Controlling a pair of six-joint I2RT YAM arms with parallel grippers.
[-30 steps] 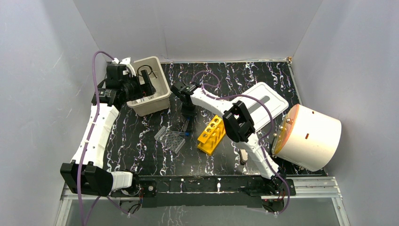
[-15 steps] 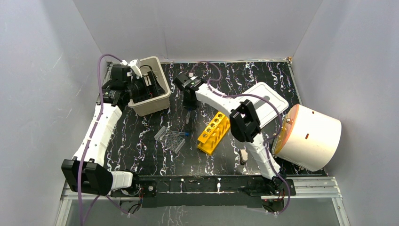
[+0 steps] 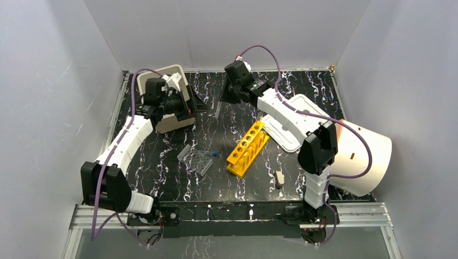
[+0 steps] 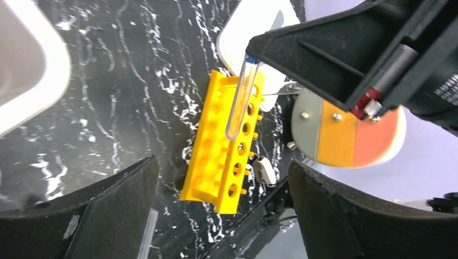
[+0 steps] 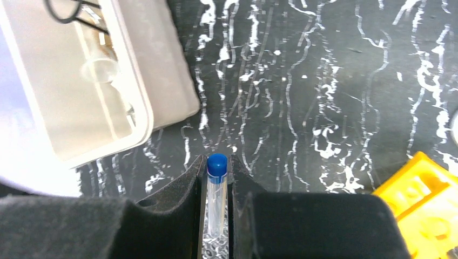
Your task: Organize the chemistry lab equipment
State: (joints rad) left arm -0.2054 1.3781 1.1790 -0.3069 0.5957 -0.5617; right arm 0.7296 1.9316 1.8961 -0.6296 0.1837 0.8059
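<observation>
I should hold the tube's body (image 4: 236, 116) with my left gripper while my right gripper takes the blue cap straight on, because the test tube (image 4: 244, 89) slants from my right gripper's fingers.
My right gripper (image 5: 217, 163) is shut on a clear test tube (image 5: 216, 202) with a blue cap. It holds the tube in the air over the back of the table, to the right of the beige bin (image 5: 162, 81). That tube (image 4: 240, 102) also shows in the left wrist view, hanging in front of the yellow tube rack (image 4: 221, 151). My left gripper (image 3: 193, 105) stands open and empty beside the bin's right wall. The bin holds a black wire loop (image 5: 64, 12) and clear glassware (image 5: 100, 69). The rack (image 3: 247, 148) and the clear ridged tray (image 3: 195, 160) lie mid-table.
The white slotted lid (image 3: 298, 123) lies right of the rack, against the big white cylinder (image 3: 361, 156) with its orange face. A small beige item (image 3: 279, 178) sits near the front edge. Grey walls close in the table's sides and back.
My right gripper rose from beside the tray with the tube and swung to the back of the table. The left gripper came out from over the bin and turned right.
</observation>
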